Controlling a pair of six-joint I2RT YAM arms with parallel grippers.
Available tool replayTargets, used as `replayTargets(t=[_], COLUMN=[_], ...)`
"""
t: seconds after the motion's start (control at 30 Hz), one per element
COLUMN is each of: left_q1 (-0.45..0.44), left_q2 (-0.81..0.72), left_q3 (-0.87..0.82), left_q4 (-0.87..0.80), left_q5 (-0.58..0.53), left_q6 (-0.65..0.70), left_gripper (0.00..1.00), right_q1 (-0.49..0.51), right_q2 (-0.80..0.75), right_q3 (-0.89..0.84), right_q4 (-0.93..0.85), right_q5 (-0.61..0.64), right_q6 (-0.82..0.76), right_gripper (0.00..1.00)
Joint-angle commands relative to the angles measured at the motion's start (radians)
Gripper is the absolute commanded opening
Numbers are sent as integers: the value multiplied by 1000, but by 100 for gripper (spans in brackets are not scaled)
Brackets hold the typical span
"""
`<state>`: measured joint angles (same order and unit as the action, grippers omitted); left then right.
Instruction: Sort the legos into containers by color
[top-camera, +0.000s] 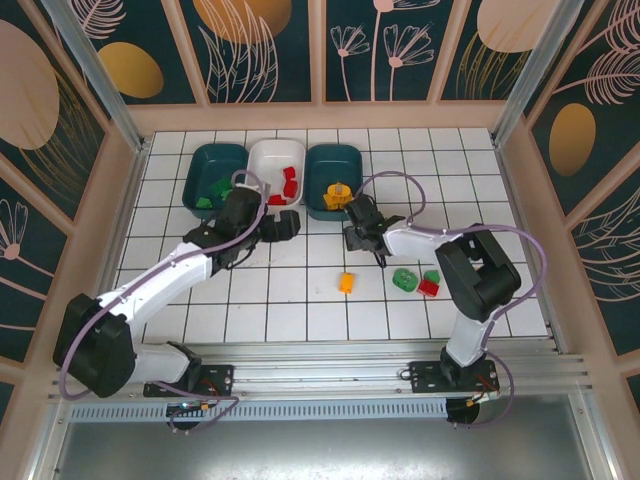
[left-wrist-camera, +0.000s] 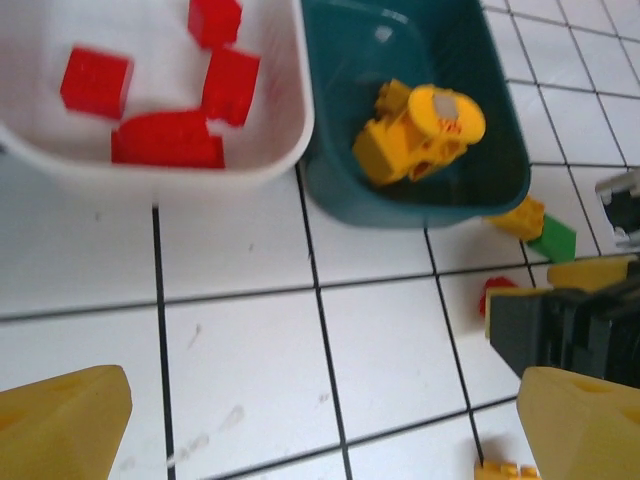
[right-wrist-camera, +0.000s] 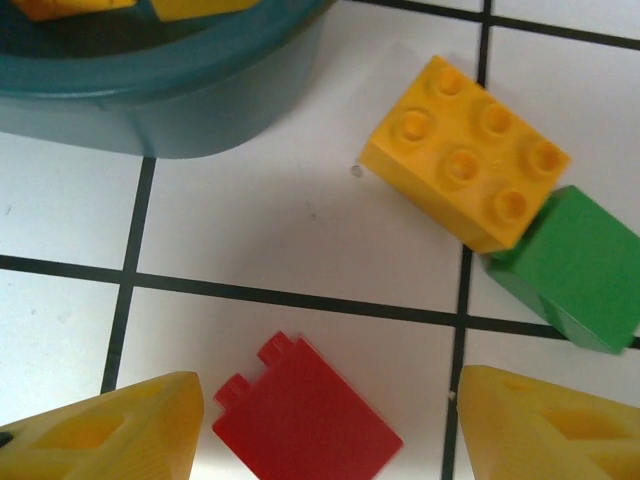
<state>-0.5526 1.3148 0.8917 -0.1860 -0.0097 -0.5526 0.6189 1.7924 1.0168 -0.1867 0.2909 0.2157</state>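
Note:
Next, I back my left gripper away before my right gripper brings the red brick (right-wrist-camera: 308, 415) to the front of the white tub (top-camera: 276, 203), because my left gripper is crowding that spot.
Three containers stand in a row at the back: a teal tub (top-camera: 193, 180) with green legos, a white tub (top-camera: 262, 153) with red ones (left-wrist-camera: 168, 138), and a teal tub (top-camera: 352, 160) with yellow pieces (left-wrist-camera: 418, 132). My left gripper (top-camera: 287, 222) (left-wrist-camera: 325, 400) is open over bare tiles in front of the white tub. My right gripper (top-camera: 352, 224) (right-wrist-camera: 328, 400) is open just before the right teal tub (right-wrist-camera: 150, 90); a flat red brick (right-wrist-camera: 305, 418) lies on the tile between its fingers, touching neither. A yellow brick (right-wrist-camera: 465, 150) and a green brick (right-wrist-camera: 572, 265) lie just beyond.
Loose legos lie on the tiles nearer the arms: a yellow one (top-camera: 346, 283), a green ring (top-camera: 405, 279), a red one (top-camera: 429, 288) and a small green one (top-camera: 432, 275). Wooden walls ring the tiled floor. The two grippers are close together, the right one (left-wrist-camera: 570, 325) beside my left fingers.

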Motion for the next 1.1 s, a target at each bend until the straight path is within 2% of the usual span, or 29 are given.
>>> replayTargets(t=[0.0,0.13,0.3,0.33,0.5,0.67,0.83,0.97,1.07], left_q1=[-2,-1,-2,-2,-2,-3,-2,-2,-2], left_q2=[-68,-127,-129,-126,-135,-152,-160,-155,-169], left_q3=[-56,-141,-190,-196,-234,-243,-253,-265,-286], left_q4=[42,84,120,121,145,137,136,150,160], left_q5=[55,67,101,108,118,109,84,70,55], left_q6=[-66,-109,-148,-155,-175,-173,-168,-186,-208], left_gripper=[99,98,99,99,98,98,99,98,98], right_q1=[-16,-40,-65,-98,-118,-104,-77,-20,18], right_q2=[26,30,51,60,78,30,-20,-34,-81], right_q3=[6,-7,6,11,20,-21,-52,-50,-45], right_q4=[-26,6,26,22,23,39,50,61,79], right_q5=[-40,-64,-83,-66,-90,-79,-68,-1,28], right_q6=[-58,-56,-28,-18,10,81,124,136,156], right_gripper=[68,69,69,68,61,44,43,34,34])
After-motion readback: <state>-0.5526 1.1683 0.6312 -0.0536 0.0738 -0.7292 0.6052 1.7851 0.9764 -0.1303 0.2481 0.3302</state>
